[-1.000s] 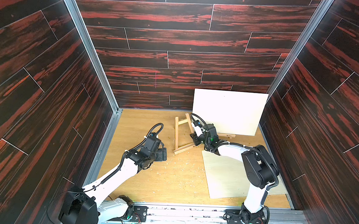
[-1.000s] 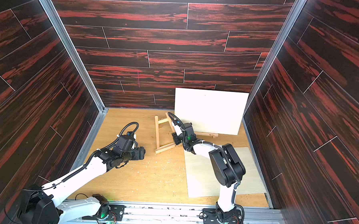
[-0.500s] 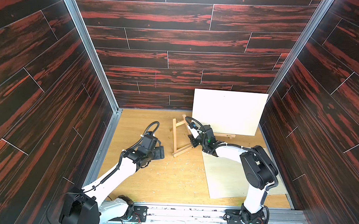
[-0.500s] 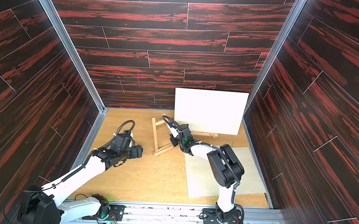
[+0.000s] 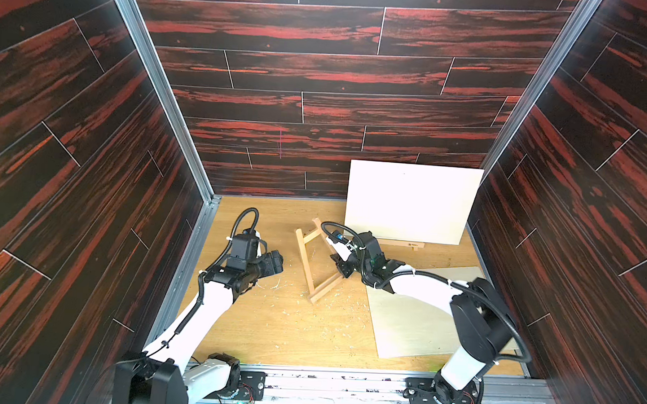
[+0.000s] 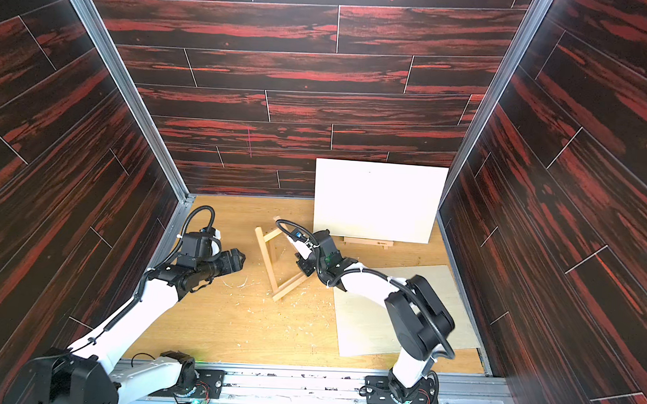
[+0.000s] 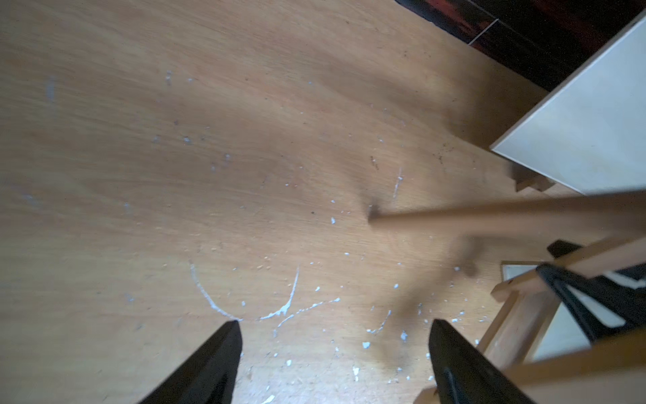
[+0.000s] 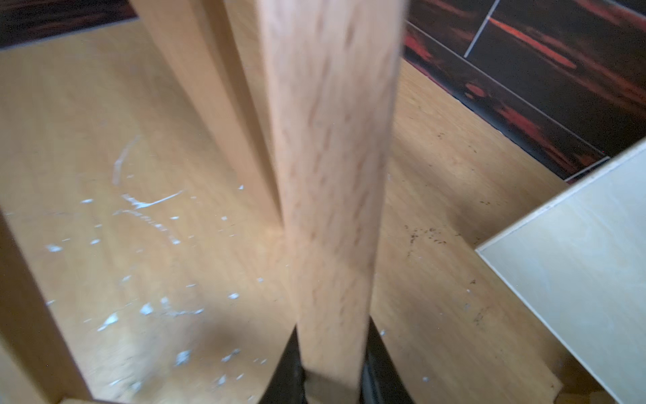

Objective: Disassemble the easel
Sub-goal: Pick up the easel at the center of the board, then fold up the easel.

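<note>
My right gripper needs to turn the easel square and put it down before my left gripper takes its upper end, because the easel's lower bar is slanting crooked.
The easel is a small pale wooden frame in the middle of the floor, seen in both top views. My right gripper is shut on its right-hand bar. In the right wrist view that bar runs straight out from between the closed jaws of the right gripper. My left gripper hangs open to the left of the easel, apart from it. In the left wrist view the left gripper holds nothing, and an easel bar crosses beyond it.
A white canvas board leans on the back wall at the right, with a short wooden piece at its foot. A flat plywood sheet lies on the floor under the right arm. White chips litter the floor. Dark walls close in on three sides.
My right gripper has moved left, taking the easel with it, and its jaws have closed a little tighter. The left gripper has drifted slightly left and toward the back, still open.
</note>
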You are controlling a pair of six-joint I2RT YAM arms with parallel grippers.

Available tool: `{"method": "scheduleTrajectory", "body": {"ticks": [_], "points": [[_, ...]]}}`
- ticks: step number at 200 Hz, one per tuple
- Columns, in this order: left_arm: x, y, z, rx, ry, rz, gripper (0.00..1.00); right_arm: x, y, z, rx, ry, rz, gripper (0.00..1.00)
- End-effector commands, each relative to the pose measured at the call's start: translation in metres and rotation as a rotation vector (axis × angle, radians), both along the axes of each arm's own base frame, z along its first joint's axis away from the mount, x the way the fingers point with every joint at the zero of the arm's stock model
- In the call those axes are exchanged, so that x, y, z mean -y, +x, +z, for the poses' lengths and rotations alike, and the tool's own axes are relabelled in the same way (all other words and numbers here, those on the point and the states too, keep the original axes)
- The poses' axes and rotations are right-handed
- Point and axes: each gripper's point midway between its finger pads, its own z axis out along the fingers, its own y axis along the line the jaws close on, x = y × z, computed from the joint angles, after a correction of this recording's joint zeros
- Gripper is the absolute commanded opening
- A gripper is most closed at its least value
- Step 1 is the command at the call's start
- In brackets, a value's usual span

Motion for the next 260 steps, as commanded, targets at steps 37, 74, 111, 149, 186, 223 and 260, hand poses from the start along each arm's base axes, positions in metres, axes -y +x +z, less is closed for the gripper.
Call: {"method": "scheduleTrajectory", "body": {"ticks": [37, 74, 111, 149, 186, 223, 260], "points": [[0.036, 0.008, 0.01, 0.022, -0.166, -0.154, 0.87, -0.008, -0.027, 0.05, 0.004, 0.116, 0.038, 0.12], [0.055, 0.007, 0.002, 0.01, -0.29, -0.214, 0.84, -0.01, -0.037, 0.071, 0.003, 0.173, 0.052, 0.12], [0.061, 0.013, 0.005, 0.036, -0.374, -0.221, 0.74, -0.012, -0.043, 0.087, 0.0, 0.219, 0.067, 0.12], [0.064, 0.022, 0.008, 0.044, -0.405, -0.238, 0.47, -0.014, -0.048, 0.097, -0.007, 0.256, 0.086, 0.12], [0.07, 0.028, 0.005, 0.031, -0.441, -0.272, 0.37, -0.014, -0.052, 0.104, -0.007, 0.278, 0.091, 0.12], [0.087, 0.029, -0.006, 0.001, -0.561, -0.309, 0.3, -0.017, -0.052, 0.116, -0.002, 0.319, 0.089, 0.12], [0.103, 0.016, -0.003, -0.007, -0.574, -0.368, 0.27, -0.021, -0.048, 0.117, -0.006, 0.343, 0.071, 0.12]]}}
